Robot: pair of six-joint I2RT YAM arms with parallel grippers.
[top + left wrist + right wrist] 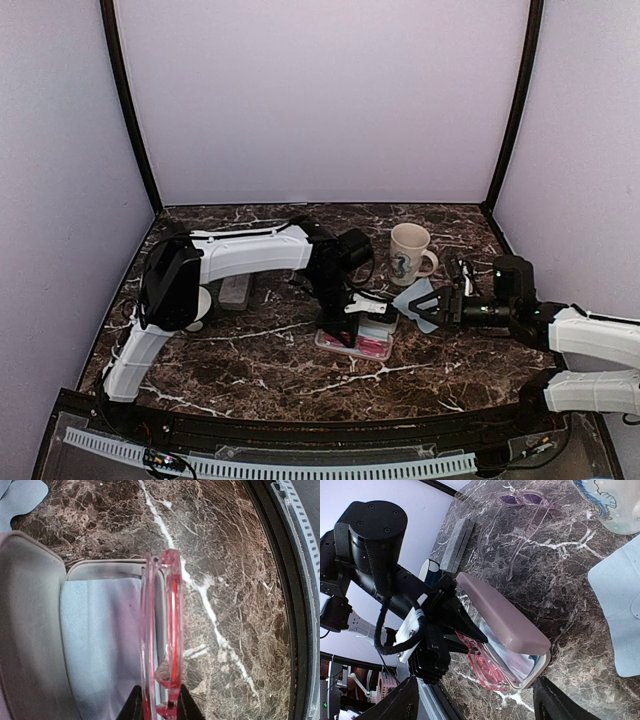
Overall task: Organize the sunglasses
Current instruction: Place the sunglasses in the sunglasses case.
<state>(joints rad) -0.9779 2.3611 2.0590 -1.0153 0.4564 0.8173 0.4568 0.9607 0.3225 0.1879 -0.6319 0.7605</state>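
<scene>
My left gripper has the red-pink sunglasses standing on edge over the case's front rim, so it should move them inward and lay them down flat on the blue cloth in the case.
The red-pink sunglasses are folded and stand on edge, with my left gripper shut on the middle of the frame, at the bridge. They hang at the front rim of the open pink case, partly over its blue-lined inside. In the top view my left gripper sits right above that case. A second pair of sunglasses, thin-framed with dark purplish lenses, lies unfolded on the table behind the case. My right gripper is open and empty, hovering right of the case.
A white mug stands behind the right gripper. Just beside that gripper a light blue cloth lies on the marble. A grey block rests at the left, and the table's dark front rim runs close by.
</scene>
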